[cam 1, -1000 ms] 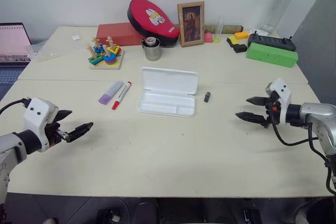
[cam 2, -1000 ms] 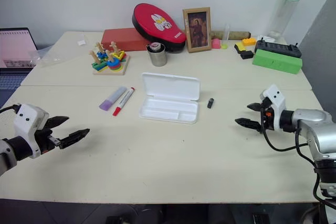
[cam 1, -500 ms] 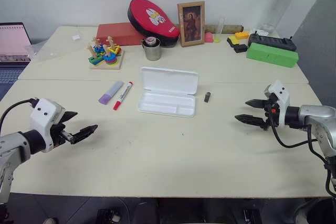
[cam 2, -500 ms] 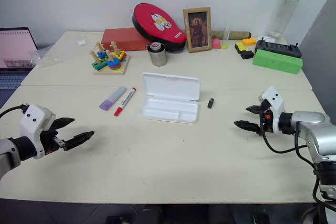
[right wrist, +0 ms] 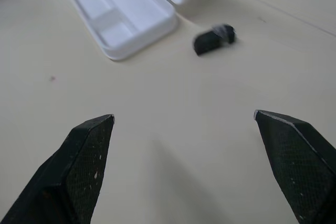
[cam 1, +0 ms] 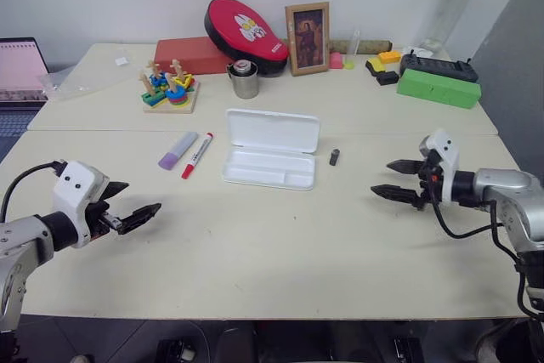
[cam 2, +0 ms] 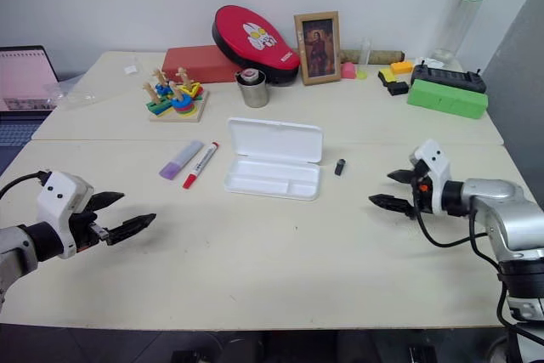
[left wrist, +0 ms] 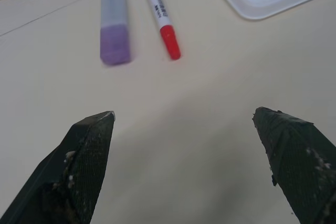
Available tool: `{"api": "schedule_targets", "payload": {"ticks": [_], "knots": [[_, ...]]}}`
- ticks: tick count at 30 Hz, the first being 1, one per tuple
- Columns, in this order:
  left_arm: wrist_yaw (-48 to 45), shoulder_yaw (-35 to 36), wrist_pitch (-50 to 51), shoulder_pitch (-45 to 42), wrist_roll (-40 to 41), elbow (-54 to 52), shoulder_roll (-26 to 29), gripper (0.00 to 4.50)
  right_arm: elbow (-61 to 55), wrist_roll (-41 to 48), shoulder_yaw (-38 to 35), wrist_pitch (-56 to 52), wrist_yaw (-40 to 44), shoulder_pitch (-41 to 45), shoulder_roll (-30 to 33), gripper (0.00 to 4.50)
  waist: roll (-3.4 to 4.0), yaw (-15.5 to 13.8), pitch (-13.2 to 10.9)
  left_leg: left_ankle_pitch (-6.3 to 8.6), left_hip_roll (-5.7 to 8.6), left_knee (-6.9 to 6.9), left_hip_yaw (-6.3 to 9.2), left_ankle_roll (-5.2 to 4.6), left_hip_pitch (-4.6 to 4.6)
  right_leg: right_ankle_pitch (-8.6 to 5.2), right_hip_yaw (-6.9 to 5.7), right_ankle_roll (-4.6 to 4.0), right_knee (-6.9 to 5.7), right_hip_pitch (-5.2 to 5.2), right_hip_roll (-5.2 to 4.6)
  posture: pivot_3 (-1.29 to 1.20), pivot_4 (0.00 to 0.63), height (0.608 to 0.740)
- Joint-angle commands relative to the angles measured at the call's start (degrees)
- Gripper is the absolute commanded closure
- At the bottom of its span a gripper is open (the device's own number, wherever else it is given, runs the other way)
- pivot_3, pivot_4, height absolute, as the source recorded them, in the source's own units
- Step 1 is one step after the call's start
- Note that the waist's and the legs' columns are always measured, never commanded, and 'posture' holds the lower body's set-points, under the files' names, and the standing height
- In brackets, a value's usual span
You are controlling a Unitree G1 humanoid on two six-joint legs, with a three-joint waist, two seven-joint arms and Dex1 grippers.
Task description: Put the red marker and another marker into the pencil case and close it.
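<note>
The red cap sits flush against the marker's white body (left wrist: 166,26). The whole red marker (cam 1: 197,155) will come along with its cap on when I lift it by the capped end.
The white pencil case (cam 1: 270,159) lies open at the table's middle, its lid standing up at the back and its tray bare. Left of it lie the red marker (cam 1: 197,154), white with a red cap, and the thicker purple marker (cam 1: 178,149), side by side. My left gripper (cam 1: 133,207) hovers open near the front left edge, pointing toward both markers (left wrist: 160,19) (left wrist: 114,24). At the right, my right gripper (cam 1: 393,179) is open and points toward the pencil case (right wrist: 126,14). Nothing is between the fingers of either.
A small black cap-like piece (cam 1: 335,156) lies just right of the case. Along the back stand a wooden stacking toy (cam 1: 171,91), a metal cup (cam 1: 246,79), a red box, a red pad, a photo frame, a green box (cam 1: 440,88) and a laptop (cam 1: 21,70) at far left.
My right gripper has moved left toward the pencil case. My left gripper has edged a little to the right. Both stay open; the markers and case have not moved.
</note>
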State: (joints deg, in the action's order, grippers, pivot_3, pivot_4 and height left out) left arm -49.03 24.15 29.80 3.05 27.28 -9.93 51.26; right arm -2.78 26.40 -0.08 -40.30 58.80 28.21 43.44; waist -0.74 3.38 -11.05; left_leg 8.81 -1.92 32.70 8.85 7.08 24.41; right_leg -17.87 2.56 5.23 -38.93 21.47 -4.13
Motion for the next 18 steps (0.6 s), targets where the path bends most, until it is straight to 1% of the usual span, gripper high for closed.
{"api": "schedule_targets", "payload": {"ticks": [1,4,7,10,16,18], "knots": [[-0.9,-6.3,0.5,-2.8,3.3,-8.6,-3.5,0.00,-4.3,0.1,6.9,0.3,1.7,5.4,-4.8,0.02,0.00,-0.1,0.0,0.00,0.00,0.01,0.01,0.00,0.00,0.01,-0.01,0.00,0.00,-0.02,0.00,0.00,0.150,0.740],[-0.6,-11.7,0.7,-5.8,3.9,-11.6,-6.9,0.00,-1.8,-2.9,12.2,2.3,1.7,9.2,-9.3,0.02,-0.01,-0.1,0.0,0.00,0.00,0.02,0.01,0.01,0.00,0.04,-0.02,-0.03,0.03,-0.06,0.00,0.00,0.150,0.740],[-0.1,-14.6,0.2,-7.6,3.0,-12.6,-8.8,0.00,0.9,-5.2,15.6,3.5,1.3,11.6,-12.4,0.02,-0.02,-0.3,0.0,-0.01,0.00,0.04,0.04,0.01,0.03,0.07,-0.05,-0.07,0.02,-0.04,0.00,0.00,0.150,0.740],[0.6,-17.9,-0.9,-9.4,2.0,-13.5,-10.9,0.00,7.4,-10.3,20.5,7.1,0.3,14.4,-16.5,0.02,-0.04,-0.2,0.0,-0.01,0.00,0.04,0.05,0.01,0.02,0.07,-0.06,-0.07,0.01,-0.04,0.01,0.00,0.150,0.740],[1.3,-19.4,-0.7,-10.7,2.0,-15.0,-12.0,0.00,17.7,-16.3,24.5,12.1,1.4,17.6,-20.6,0.02,-0.03,-0.1,0.0,-0.01,0.00,0.05,0.07,0.01,0.00,0.08,-0.06,-0.07,-0.02,-0.04,0.02,0.00,0.150,0.740],[1.6,-19.3,-0.4,-10.9,2.2,-15.4,-12.1,0.00,20.5,-17.3,24.9,13.0,1.6,18.2,-21.6,0.38,-0.03,-0.1,0.0,-0.01,0.00,0.05,0.06,0.01,0.00,0.08,-0.06,-0.07,-0.02,-0.04,0.02,0.00,0.150,0.740]]}}
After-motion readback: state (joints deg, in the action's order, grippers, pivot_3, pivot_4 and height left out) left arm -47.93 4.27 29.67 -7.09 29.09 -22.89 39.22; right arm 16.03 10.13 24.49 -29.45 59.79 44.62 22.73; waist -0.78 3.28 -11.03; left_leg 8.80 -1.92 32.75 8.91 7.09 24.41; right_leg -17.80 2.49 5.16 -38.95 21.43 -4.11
